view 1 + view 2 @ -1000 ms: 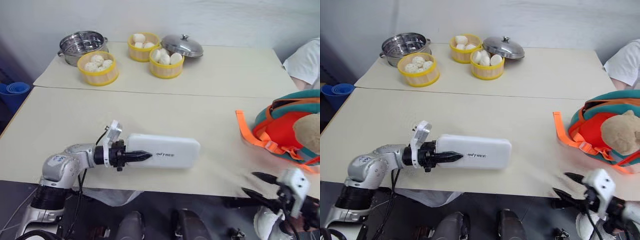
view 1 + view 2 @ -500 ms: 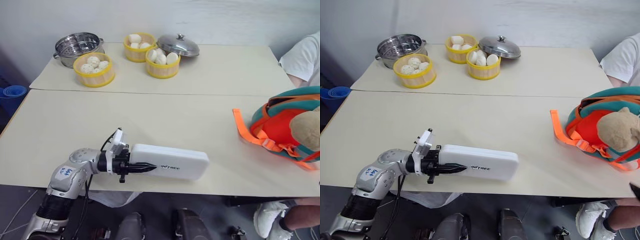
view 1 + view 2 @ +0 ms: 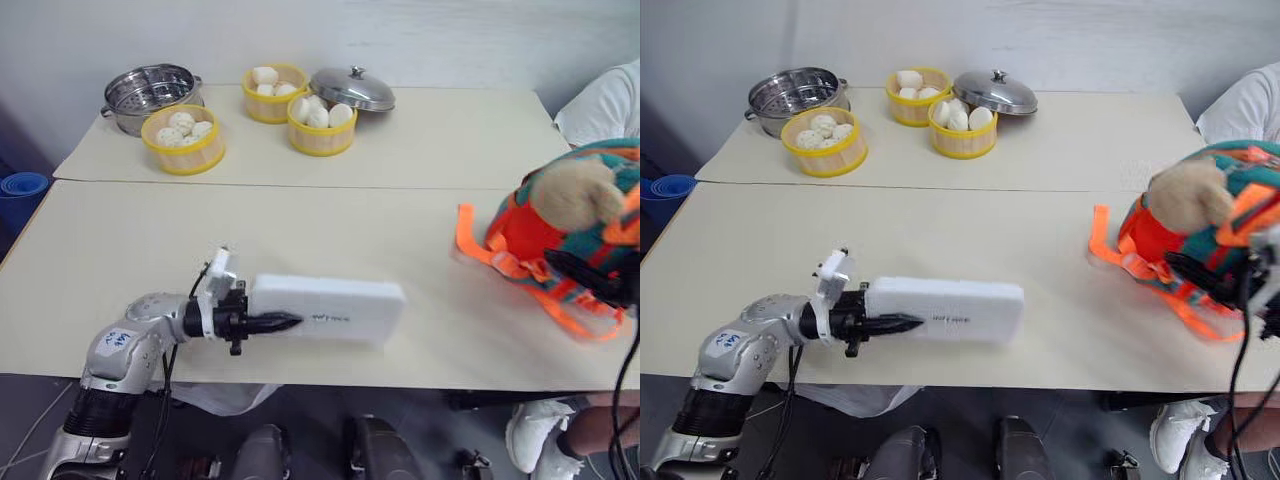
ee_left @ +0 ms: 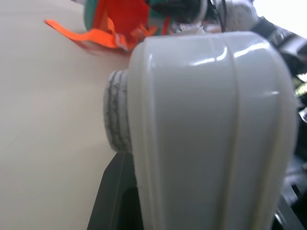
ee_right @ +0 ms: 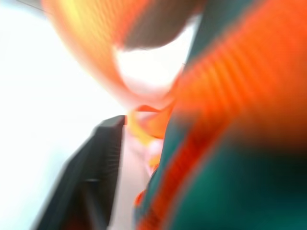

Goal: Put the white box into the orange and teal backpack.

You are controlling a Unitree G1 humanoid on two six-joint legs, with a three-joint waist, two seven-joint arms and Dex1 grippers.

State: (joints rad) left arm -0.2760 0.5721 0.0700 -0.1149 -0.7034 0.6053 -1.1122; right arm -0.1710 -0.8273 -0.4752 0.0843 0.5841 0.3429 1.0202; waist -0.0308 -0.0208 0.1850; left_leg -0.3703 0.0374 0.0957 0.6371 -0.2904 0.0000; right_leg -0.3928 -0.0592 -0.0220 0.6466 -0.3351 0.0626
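Observation:
The orange and teal backpack (image 3: 560,215) tilts up far from the white box, so next my right gripper moves it closer to the box and steadies it opening up.
The white box (image 3: 340,308) is held up on edge over the table's front part, and my left gripper (image 3: 285,321) is shut on its left end. Seen along the left wrist, the box (image 4: 211,134) bulks close between the fingers, with the backpack (image 4: 120,19) beyond it. The orange and teal backpack (image 3: 525,235) stands tipped up at the right edge, its tan plush bear (image 3: 568,195) on top. My right gripper (image 3: 568,268) presses into the backpack's front below the bear, shut on its fabric. The right wrist view has orange and teal fabric (image 5: 230,120) against one black finger (image 5: 96,167).
Three yellow steamer baskets of buns (image 3: 182,135) (image 3: 268,90) (image 3: 320,122), a steel pot (image 3: 150,92) and a lid (image 3: 352,90) stand at the back. An orange strap (image 3: 468,240) trails on the table. A person in white (image 3: 605,100) is at far right.
My right gripper rose from the table's front edge to the backpack and closed on it. The backpack tipped up, and the bear now sits higher. The left gripper still holds the box.

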